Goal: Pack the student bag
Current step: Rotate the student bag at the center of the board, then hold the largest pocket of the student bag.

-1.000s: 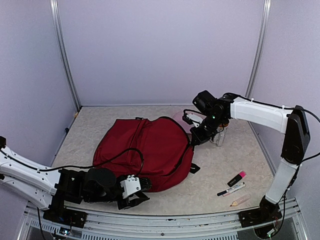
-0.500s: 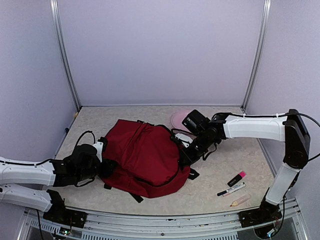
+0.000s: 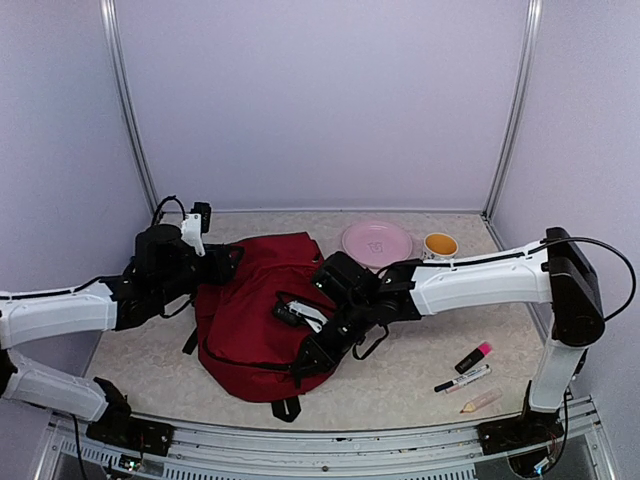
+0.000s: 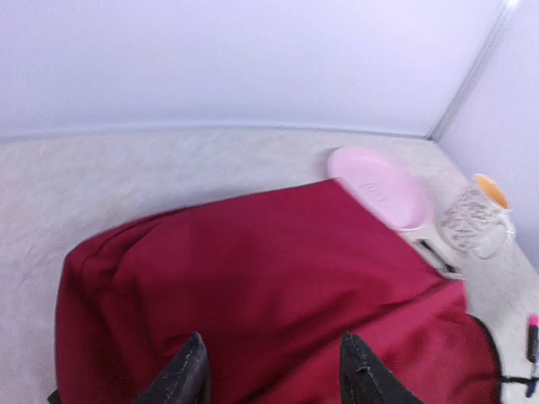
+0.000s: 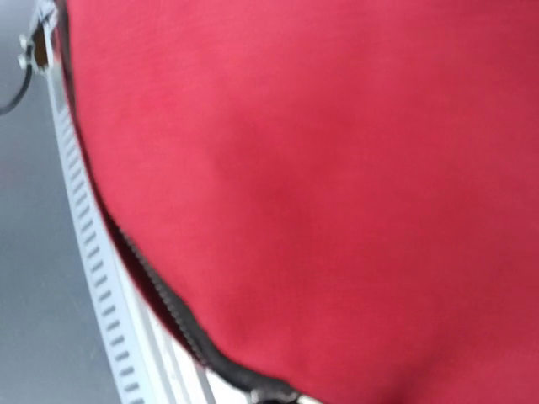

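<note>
The bag's zip edge (image 3: pixel 248 364) is loose next to my right gripper, so my left gripper needs to keep the bag's near side (image 3: pixel 238 380) steady while my right gripper works the zip.
The student bag (image 3: pixel 250 305), a large dark red backpack with black straps, lies left of the table's middle. It fills the lower half of the left wrist view (image 4: pixel 253 278) and almost all of the right wrist view (image 5: pixel 320 168), where a black zip (image 5: pixel 160 303) runs along its edge. My left gripper (image 3: pixel 226 262) is open just above the bag's far left end; its black fingertips (image 4: pixel 190 370) stand apart over the red cloth, holding nothing. My right gripper (image 3: pixel 308 353) is low on the bag's near right part. Its fingers are hidden against the cloth.
A pink plate (image 3: pixel 377 243) and a white patterned mug (image 3: pixel 440 246) stand at the back right; both show in the left wrist view, plate (image 4: pixel 379 185) and mug (image 4: pixel 477 220). A pink highlighter (image 3: pixel 474 356), a marker (image 3: pixel 462 379) and a pale pencil-like item (image 3: pixel 481 400) lie front right.
My left arm swung from the table's front edge to the bag's far left end. My right arm moved from the mug down across the bag. The bag shifted and turned leftwards.
</note>
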### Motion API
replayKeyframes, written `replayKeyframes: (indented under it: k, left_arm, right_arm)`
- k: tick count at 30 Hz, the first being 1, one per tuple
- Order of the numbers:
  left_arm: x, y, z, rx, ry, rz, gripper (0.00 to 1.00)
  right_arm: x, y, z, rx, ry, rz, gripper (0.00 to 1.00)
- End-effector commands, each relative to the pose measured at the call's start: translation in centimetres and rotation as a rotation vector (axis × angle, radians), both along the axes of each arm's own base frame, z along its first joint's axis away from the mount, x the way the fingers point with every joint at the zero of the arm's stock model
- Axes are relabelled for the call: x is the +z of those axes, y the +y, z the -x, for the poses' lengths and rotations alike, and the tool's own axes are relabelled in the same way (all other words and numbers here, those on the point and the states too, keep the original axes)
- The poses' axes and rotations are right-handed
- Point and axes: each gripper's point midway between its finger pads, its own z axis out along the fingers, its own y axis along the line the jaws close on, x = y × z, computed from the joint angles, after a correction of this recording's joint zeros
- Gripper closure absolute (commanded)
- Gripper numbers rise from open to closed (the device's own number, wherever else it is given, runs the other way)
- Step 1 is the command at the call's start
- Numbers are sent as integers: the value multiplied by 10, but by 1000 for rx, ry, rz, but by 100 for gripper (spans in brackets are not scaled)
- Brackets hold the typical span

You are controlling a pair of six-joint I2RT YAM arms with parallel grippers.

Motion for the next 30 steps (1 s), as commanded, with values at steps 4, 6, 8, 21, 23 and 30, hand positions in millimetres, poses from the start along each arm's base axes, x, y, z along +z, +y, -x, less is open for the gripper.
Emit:
replayKeyframes:
  k: [4,6,8,21,23,30]
  left_arm:
    - [97,-52,111,-265,-369,-44,51]
    - [86,-63,141,-360,-354,-67,56]
    - [64,-73,165,-439,-288,-78,58]
    - [-45,-103,237,-658,-90,-283,39]
    - [-50,-103,232,-628,-86,-308,35]
    - [-67,-100,218,-561,-57,-355,27]
  right_arm:
    - [3,-9,-14,-73,40,-36,100]
    - [-1,-13,-19,-97,34,-28,100]
    - [-7,-16,-23,-118,22,-20,100]
    - [-22,-4,-12,-136,25,-211,76]
    - [-27,-4,-12,-141,10,-215,74]
    - [-32,0,-20,-127,-63,-234,71]
